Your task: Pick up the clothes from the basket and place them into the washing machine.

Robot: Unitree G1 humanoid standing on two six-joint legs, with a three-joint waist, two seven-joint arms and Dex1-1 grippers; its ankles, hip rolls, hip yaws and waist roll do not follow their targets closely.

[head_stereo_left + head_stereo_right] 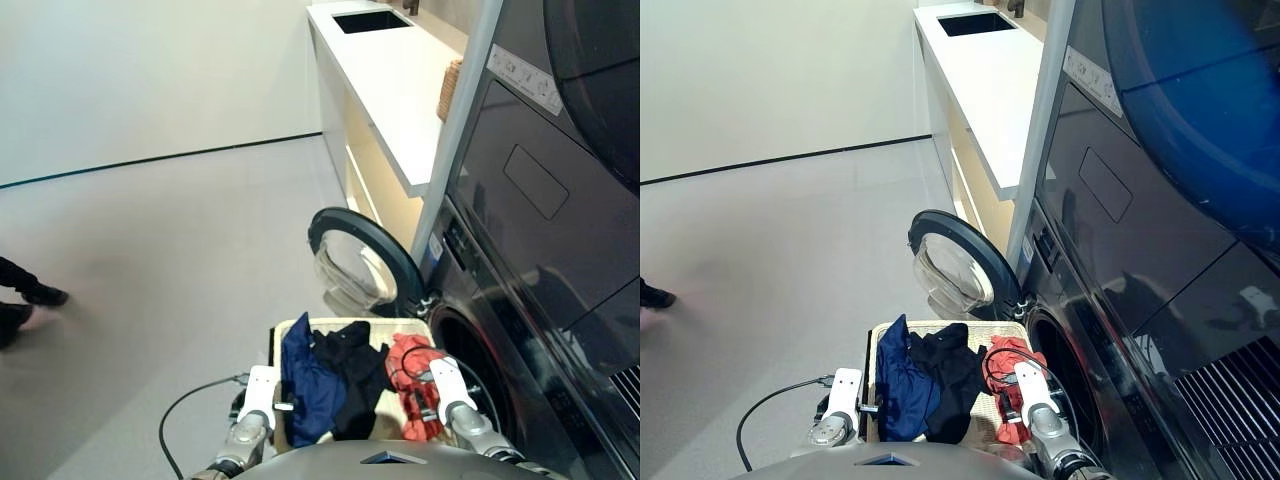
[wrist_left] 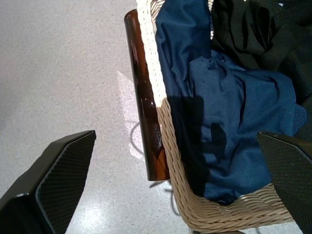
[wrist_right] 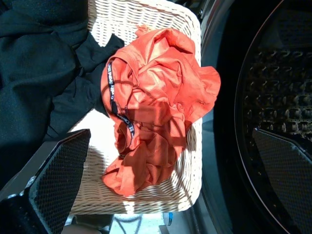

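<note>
My gripper will leave the red-orange garment behind when it lifts the black garment (image 1: 357,385), because a pale gap (image 1: 388,416) lies between the two.
The cream woven basket (image 1: 395,326) sits on the floor in front of the washing machine (image 1: 520,330), whose round door (image 1: 362,262) is swung open beside the drum hole (image 1: 470,372). In the basket lie a navy garment (image 1: 305,382) on the left, a black one (image 1: 352,378) in the middle and a red-orange one (image 3: 156,122) on the right. My left gripper (image 2: 175,139) hovers open over the basket's left rim and the navy cloth. My right gripper (image 3: 170,134) is open above the red-orange garment, next to the drum (image 3: 273,83). Neither holds anything.
A dark brown bar (image 2: 146,102) runs along the basket's left side. A black cable (image 1: 190,405) loops out from my left gripper. A white counter with a sink (image 1: 385,60) stands behind the door, and a dark appliance (image 1: 560,150) is stacked above. A person's feet (image 1: 25,300) are far left.
</note>
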